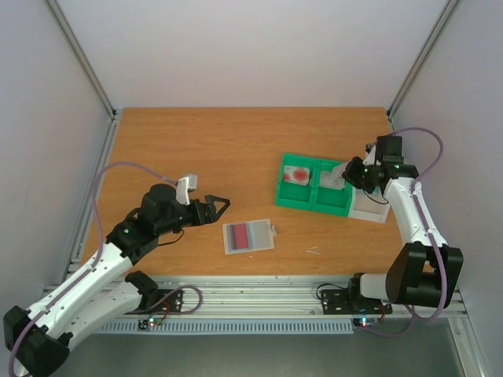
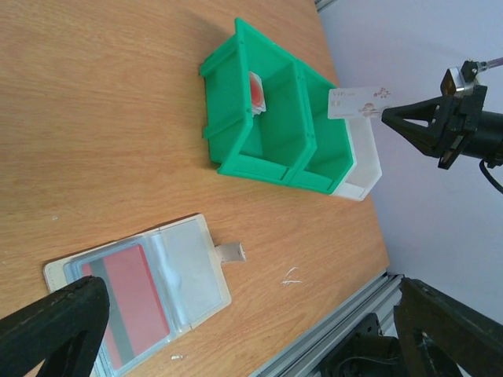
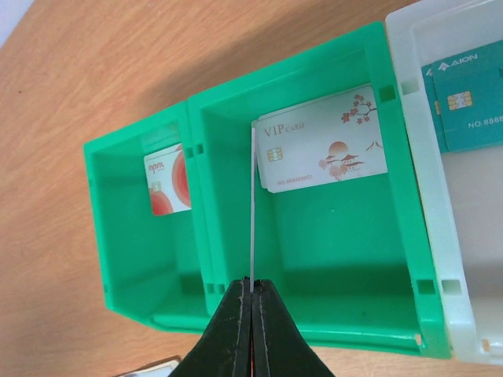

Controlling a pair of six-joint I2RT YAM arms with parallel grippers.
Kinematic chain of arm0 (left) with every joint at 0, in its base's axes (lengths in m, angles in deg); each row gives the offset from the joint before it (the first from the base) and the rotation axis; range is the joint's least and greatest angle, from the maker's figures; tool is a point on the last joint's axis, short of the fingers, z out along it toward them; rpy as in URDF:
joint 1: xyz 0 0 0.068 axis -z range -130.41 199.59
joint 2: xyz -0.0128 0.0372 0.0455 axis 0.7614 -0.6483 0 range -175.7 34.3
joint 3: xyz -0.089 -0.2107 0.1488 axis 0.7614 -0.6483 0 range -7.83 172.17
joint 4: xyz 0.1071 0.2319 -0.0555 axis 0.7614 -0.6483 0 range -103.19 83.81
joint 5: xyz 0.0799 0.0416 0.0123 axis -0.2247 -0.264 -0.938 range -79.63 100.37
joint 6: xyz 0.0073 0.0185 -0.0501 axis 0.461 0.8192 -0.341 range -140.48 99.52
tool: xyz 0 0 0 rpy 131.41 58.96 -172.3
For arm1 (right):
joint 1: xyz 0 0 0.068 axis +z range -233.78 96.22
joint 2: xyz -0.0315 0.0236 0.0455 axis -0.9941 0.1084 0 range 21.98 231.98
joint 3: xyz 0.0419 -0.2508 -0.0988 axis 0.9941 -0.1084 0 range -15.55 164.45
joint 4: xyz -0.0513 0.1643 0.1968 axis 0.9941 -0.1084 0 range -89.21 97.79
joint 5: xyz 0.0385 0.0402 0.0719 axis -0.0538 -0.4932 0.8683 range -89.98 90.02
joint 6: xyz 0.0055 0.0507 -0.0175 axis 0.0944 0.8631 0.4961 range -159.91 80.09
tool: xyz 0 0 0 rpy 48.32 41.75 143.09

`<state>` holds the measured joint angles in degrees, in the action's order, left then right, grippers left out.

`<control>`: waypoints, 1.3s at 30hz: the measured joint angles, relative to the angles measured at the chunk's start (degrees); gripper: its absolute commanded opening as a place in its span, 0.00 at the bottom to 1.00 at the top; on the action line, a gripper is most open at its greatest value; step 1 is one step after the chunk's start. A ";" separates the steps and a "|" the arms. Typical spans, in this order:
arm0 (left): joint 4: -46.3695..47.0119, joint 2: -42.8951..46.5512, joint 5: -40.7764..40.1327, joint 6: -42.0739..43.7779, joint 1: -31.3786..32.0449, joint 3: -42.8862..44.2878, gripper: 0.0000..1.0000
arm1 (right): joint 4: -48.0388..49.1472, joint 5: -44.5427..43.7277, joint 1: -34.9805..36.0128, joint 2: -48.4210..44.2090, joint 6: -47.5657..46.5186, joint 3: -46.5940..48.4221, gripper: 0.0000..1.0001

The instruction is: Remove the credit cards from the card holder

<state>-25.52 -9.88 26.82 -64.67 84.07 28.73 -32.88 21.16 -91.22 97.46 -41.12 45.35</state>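
The thin white card (image 2: 360, 102) has the same red print as the VIP card below, so my right gripper goes on bringing it down into that compartment (image 1: 328, 195) and lets go there.
The card holder (image 1: 248, 236) lies flat on the table with a dark red card (image 1: 245, 234) in its left pocket; the right pocket looks empty in the left wrist view (image 2: 189, 263). My left gripper (image 1: 220, 206) is open and empty, just left of and above the holder, its fingers (image 2: 55, 330) apart at the frame's bottom corners. My right gripper (image 3: 251, 287) is shut on a thin white card (image 3: 252, 204), seen edge-on, held above the green tray (image 3: 196, 196). That held card also shows in the left wrist view (image 2: 357, 102).
The green tray (image 1: 314, 206) holds a white card with red marks (image 3: 167, 182) in its left compartment and a white VIP card (image 3: 326, 149) in its right. A clear white box (image 3: 440, 236) beside it holds teal cards (image 3: 471, 90). The table's front rail is close to the holder.
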 measured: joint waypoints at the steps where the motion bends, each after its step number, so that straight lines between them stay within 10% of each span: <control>1: 0.00 -0.24 0.00 -0.07 0.00 0.00 0.99 | 0.07 -0.26 -0.02 0.37 -0.24 0.00 0.01; 39: -0.98 -5.11 -0.17 -1.25 0.00 -0.02 0.99 | 12.09 6.93 -0.02 16.26 -3.56 -0.02 0.06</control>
<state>-26.51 -15.00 26.65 -65.91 84.07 28.71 -20.79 28.09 -91.24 113.72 -44.68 45.33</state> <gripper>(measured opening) 0.994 0.046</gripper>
